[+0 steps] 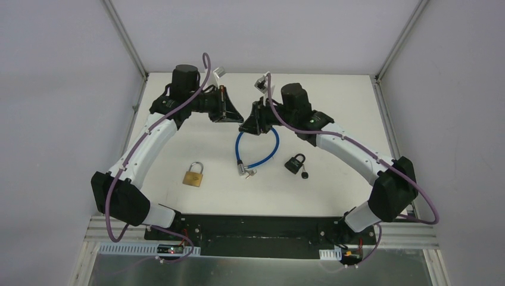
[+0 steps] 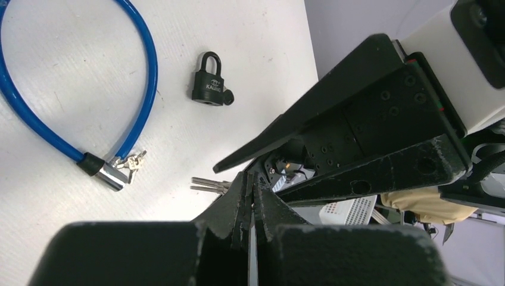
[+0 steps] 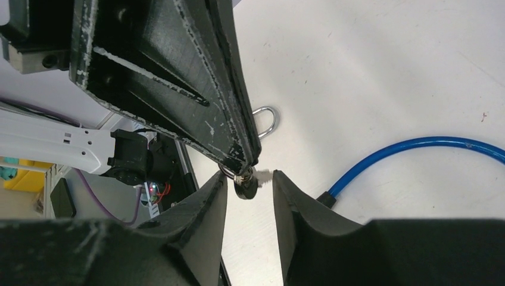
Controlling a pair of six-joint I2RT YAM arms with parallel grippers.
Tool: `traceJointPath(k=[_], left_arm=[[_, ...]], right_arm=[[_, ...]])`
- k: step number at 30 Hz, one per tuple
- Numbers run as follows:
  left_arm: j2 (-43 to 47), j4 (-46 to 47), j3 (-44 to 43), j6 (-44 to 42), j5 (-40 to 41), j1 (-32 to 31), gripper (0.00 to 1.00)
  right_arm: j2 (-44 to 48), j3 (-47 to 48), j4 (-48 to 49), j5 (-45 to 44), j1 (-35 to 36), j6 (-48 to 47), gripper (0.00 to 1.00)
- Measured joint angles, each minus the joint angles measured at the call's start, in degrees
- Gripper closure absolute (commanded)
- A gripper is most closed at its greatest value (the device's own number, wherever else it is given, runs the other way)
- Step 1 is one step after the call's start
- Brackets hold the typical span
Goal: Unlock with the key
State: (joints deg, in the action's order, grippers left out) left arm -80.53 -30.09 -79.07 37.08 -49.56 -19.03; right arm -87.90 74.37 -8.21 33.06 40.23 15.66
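My right gripper should hold the keys while my left gripper takes a blade, because the key blades stick out crosswise from my left gripper's fingers.
My left gripper is shut on a small bunch of keys held above the far middle of the table. Two silver key blades stick out left of its closed tips. In the right wrist view a silver key hangs on a ring from the left fingers. My right gripper is open, with that key between its tips, not touching; it shows in the top view too. A brass padlock, a black padlock and a blue cable lock lie on the table.
The cable lock has its own keys at its barrel. A black knob sits by the black padlock. A silver shackle shows behind the left fingers. Metal frame posts stand at the table's far corners.
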Motion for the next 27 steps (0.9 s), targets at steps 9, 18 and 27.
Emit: traceJointPath(k=[9, 18, 27], left_arm=[[0.0, 0.2, -0.3, 0.2, 0.1, 0.0, 0.85], [2.1, 0.6, 1.0, 2.4, 6.1, 1.3, 0.10], [15.7, 11.9, 14.0, 9.6, 13.0, 1.8, 0.22]], right_arm=[[0.0, 0.2, 0.1, 0.4, 0.3, 0.3, 1.00], [0.5, -2.9, 9.6, 0.8, -0.8, 7.9, 1.00], [2.4, -10.8, 25.4, -7.0, -3.4, 31.8, 1.00]])
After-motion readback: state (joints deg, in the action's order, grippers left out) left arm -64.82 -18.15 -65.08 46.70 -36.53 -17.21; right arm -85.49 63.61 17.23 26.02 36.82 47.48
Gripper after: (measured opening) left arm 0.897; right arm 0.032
